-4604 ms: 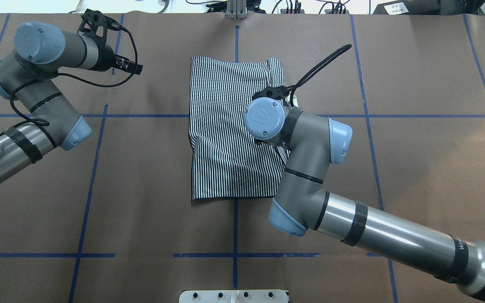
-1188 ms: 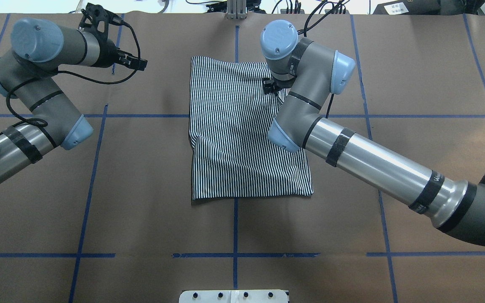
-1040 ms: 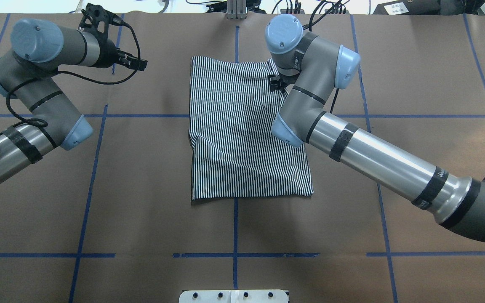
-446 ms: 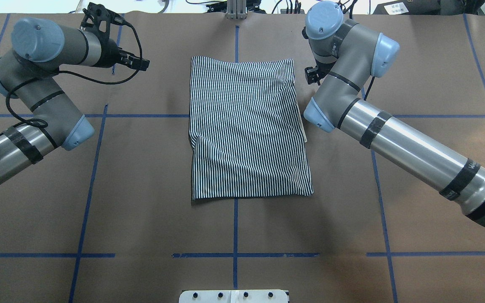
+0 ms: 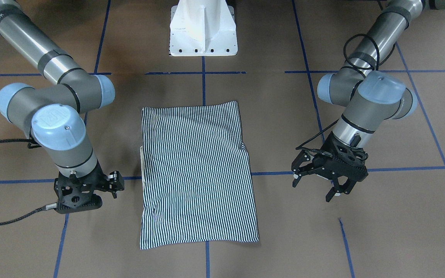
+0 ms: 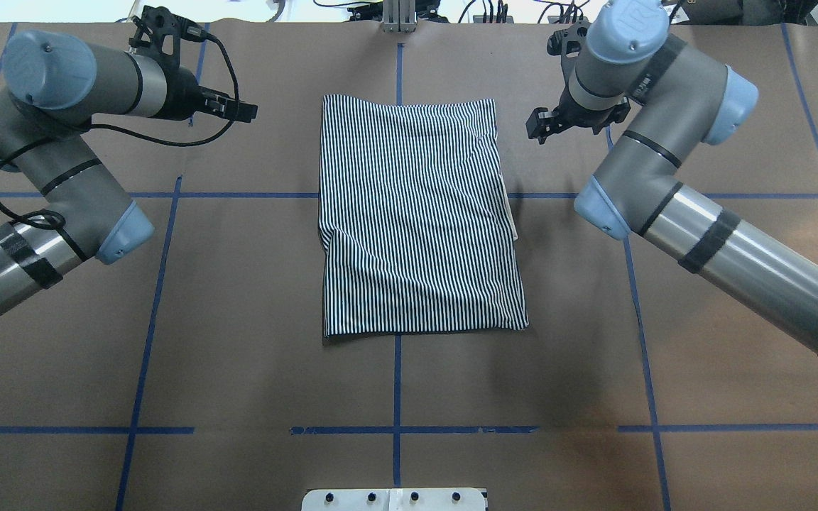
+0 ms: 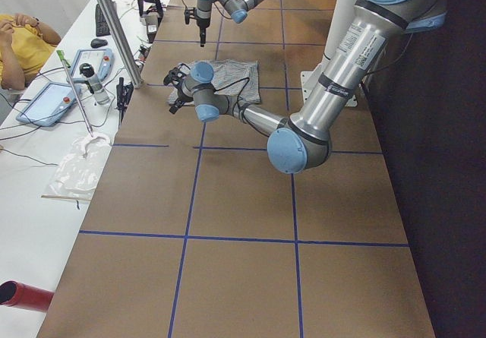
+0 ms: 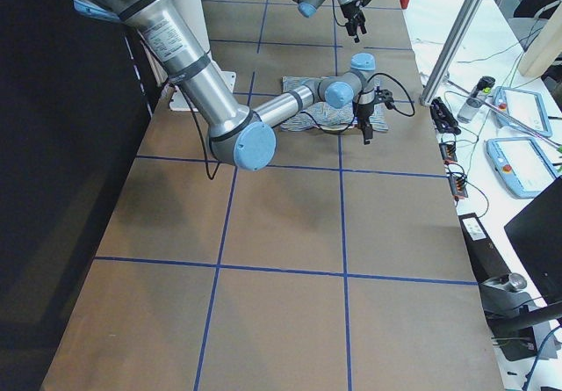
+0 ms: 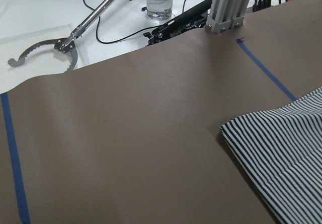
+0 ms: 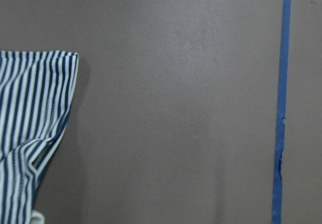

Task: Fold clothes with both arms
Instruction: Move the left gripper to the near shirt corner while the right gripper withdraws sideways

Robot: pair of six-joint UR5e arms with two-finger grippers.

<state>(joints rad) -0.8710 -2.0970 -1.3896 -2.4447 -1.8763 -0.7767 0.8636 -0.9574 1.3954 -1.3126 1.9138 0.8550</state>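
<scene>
The striped shirt point(image 5: 198, 173) will show cream near its crease when I fold it over, because the cream collar edge point(image 5: 141, 160) sticks out partway along the shirt's side.
The striped shirt point(image 6: 416, 213) lies folded into a flat rectangle at the table's centre, also in the front view point(image 5: 197, 173). A cream collar edge point(image 6: 512, 220) peeks out on its right side. My left gripper point(image 5: 313, 191) is open and empty, hovering off the shirt's left side near its far corner point(image 6: 238, 110). My right gripper point(image 6: 540, 131) is off the shirt's far right corner, its fingers apart and empty point(image 5: 114, 185). The left wrist view shows a shirt corner point(image 9: 282, 148). The right wrist view shows another shirt corner point(image 10: 30, 133).
Brown paper with blue tape lines point(image 6: 396, 429) covers the table. The white pedestal base point(image 5: 203, 31) stands at the robot's side. An aluminium post point(image 6: 398, 18), a water bottle point(image 9: 160, 0) and cables sit beyond the far edge.
My right gripper drew the shirt's far right corner outward, let it go, and moved right, off the cloth. The shirt now lies wider at the far end. The left arm barely moved.
</scene>
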